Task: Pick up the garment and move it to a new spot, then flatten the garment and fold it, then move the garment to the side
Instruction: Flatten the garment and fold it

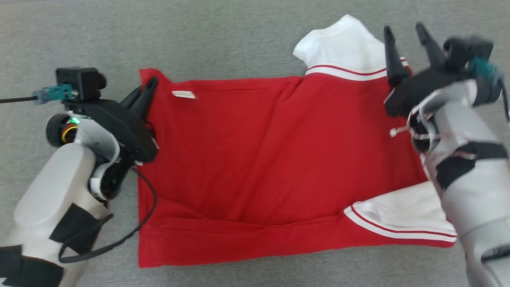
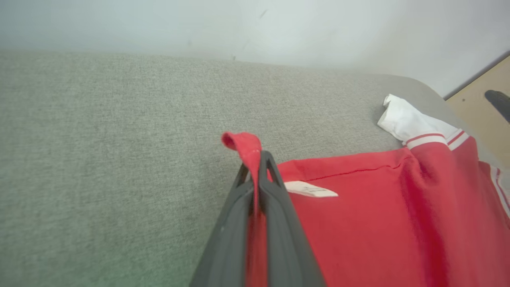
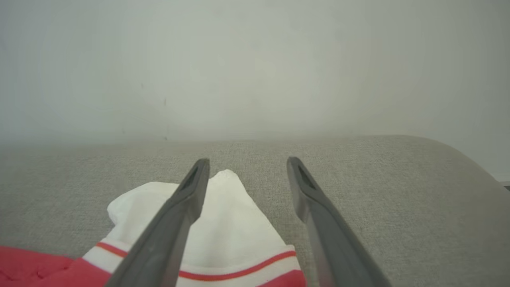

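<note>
My gripper will fold the garment's far edge point(image 1: 241, 84) over, and I should expect dark lettering hidden on the garment's bottom side then, because the garment's upper side point(image 1: 306, 167) is plain red.
A red garment point(image 1: 255, 159) with white, red-striped sleeves lies spread on the grey fabric surface point(image 1: 223, 36). My left gripper point(image 1: 148, 89) is shut on the garment's far left corner; in the left wrist view a red fold point(image 2: 245, 145) pokes out above the closed fingertips point(image 2: 261, 159). A small white label point(image 1: 183, 94) sits near that corner. My right gripper point(image 1: 404, 34) stands open above the far white sleeve point(image 1: 346, 46), nothing between its fingers point(image 3: 191, 191). The sleeve point(image 3: 223, 223) lies under them in the right wrist view.
The second white sleeve point(image 1: 402, 217) is folded over the garment's near right part, partly under my right forearm point(image 1: 470, 167). A pale wall point(image 3: 255, 67) rises behind the surface. The surface's rounded edge and a tan floor point(image 2: 478, 99) show at the right of the left wrist view.
</note>
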